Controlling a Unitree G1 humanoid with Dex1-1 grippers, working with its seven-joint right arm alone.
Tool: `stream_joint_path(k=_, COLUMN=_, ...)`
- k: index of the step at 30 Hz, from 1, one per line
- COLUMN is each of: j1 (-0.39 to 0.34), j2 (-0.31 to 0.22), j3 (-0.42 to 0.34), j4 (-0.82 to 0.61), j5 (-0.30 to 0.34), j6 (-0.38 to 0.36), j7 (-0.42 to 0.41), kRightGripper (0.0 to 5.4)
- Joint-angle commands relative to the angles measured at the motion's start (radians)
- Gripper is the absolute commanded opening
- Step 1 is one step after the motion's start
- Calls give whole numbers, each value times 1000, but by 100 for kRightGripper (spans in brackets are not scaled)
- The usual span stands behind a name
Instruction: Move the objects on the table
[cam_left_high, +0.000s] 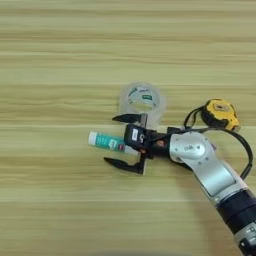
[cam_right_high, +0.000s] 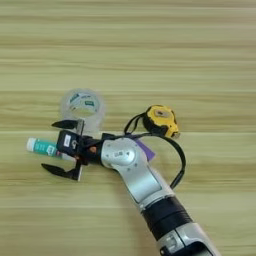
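I expect the black cord (cam_left_high: 190, 114) to trail along in an open loop when I carry the tape measure, because the cord arches loosely from the yellow-and-black tape measure's edge (cam_left_high: 221, 114).
A white-and-teal glue stick (cam_left_high: 107, 142) lies flat on the table (cam_left_high: 60, 60), left of centre. My right gripper (cam_left_high: 113, 140) is open, with one black finger (cam_left_high: 125, 119) on the far side of the stick and the other on the near side; neither touches it. The stick's right end runs in under the gripper's body. A clear tape roll (cam_left_high: 142, 99) lies just beyond the far finger. A yellow-and-black tape measure (cam_right_high: 161, 120) sits to the right, its short black strap arching off its left edge. A flat purple tag (cam_right_high: 146, 149) peeks out from behind the arm.
My silver forearm (cam_left_high: 207, 170) crosses the lower right of the table (cam_right_high: 200, 50). Bare wooden planks stretch across the far half and the left side.
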Motion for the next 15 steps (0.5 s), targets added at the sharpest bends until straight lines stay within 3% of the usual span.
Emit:
stream_joint_path(k=1, j1=-63, j2=-7, j3=-19, j4=-20, j5=-2, j6=-15, j7=-36, kRightGripper=538)
stream_joint_path(k=6, j1=-66, j2=-2, j3=-25, j4=-19, j5=6, j6=-20, j7=-39, kRightGripper=538)
stream_joint_path(k=15, j1=-64, j2=15, j3=-86, j4=-126, j5=122, j6=-2, j7=-9, kRightGripper=538)
